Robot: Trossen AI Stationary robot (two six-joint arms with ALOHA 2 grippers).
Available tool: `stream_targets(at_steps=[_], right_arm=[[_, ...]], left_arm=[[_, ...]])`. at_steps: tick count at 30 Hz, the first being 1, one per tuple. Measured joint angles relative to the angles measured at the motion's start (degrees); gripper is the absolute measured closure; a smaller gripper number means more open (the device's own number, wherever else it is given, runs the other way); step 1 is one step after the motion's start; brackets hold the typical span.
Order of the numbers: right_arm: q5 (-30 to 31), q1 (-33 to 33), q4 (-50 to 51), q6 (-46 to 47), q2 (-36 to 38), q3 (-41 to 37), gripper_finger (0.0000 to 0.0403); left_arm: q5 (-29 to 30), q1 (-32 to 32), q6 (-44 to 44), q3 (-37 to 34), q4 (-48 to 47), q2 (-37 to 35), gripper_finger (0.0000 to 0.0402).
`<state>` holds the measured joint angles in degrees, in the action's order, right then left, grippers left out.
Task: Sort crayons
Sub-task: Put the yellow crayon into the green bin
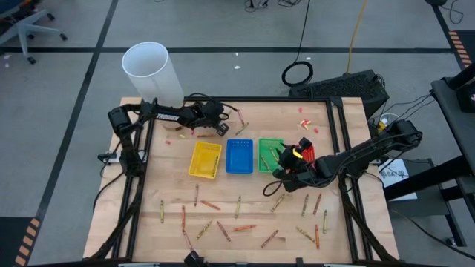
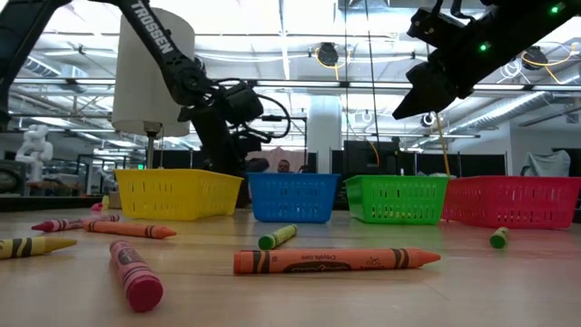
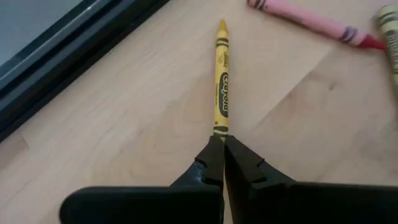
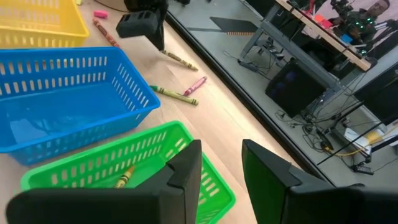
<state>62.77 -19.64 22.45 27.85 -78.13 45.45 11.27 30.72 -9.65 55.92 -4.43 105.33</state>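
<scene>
The yellow crayon's blunt end (image 3: pixel 221 131) is the only part between my left gripper's fingers. Next, I open them, move forward along the crayon and close them nearer its middle (image 3: pixel 222 99) before I lift it.
A yellow crayon (image 3: pixel 221 74) lies by the table's far edge, behind the yellow tray (image 1: pixel 205 159); my left gripper (image 3: pixel 222 149) is shut on its end. A pink crayon (image 3: pixel 311 25) lies close by. My right gripper (image 4: pixel 221 180) hangs open over the green tray (image 4: pixel 93 168), with nothing between its fingers. Two crayons (image 4: pixel 124 177) lie inside that tray. Several more crayons (image 1: pixel 245 228) are scattered over the near half of the table. My left gripper pinches the yellow crayon's blunt end (image 3: pixel 221 127) between its two fingertips. The fingers come slanting down from the table's left and lie in line with the crayon, whose pointed end (image 3: pixel 222 26) faces away. Whether it is clear of the wood, I cannot tell.
Yellow, blue (image 1: pixel 239 156), green and red (image 1: pixel 308 153) trays stand in a row across the table's middle. A tall white cylinder (image 1: pixel 152 70) stands at the far left corner. A black frame rail (image 3: pixel 56 56) runs along the far edge, close to the left gripper.
</scene>
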Motion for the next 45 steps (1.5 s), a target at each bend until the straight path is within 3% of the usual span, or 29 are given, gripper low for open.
stream_targets(at_steps=[13, 21, 24, 34, 45], right_arm=[[-1.49, -0.02, -0.38, 0.08, 0.00, 0.00, 0.0303], [-1.56, -0.04, -0.48, 0.11, -0.02, 0.00, 0.0303], [-1.61, -0.04, -0.67, 0.36, -0.02, 0.00, 0.0303], [-3.09, -0.02, -1.04, 0.88, -0.02, 0.00, 0.0303], [-3.09, -0.02, -1.06, 1.29, -0.02, 0.00, 0.0303]], left_arm=[[-5.58, -1.18, 1.26, 0.02, -7.77, -6.65, 0.0401], [-5.42, -2.28, 3.10, 0.04, 1.54, -4.21, 0.0398], [-5.86, -3.30, 3.08, 0.04, 3.30, -2.39, 0.0377], [-3.48, -5.39, 0.78, 0.02, 7.58, -0.12, 0.0252], [-3.26, -5.25, -0.49, 0.13, 9.17, 1.48, 0.0230]])
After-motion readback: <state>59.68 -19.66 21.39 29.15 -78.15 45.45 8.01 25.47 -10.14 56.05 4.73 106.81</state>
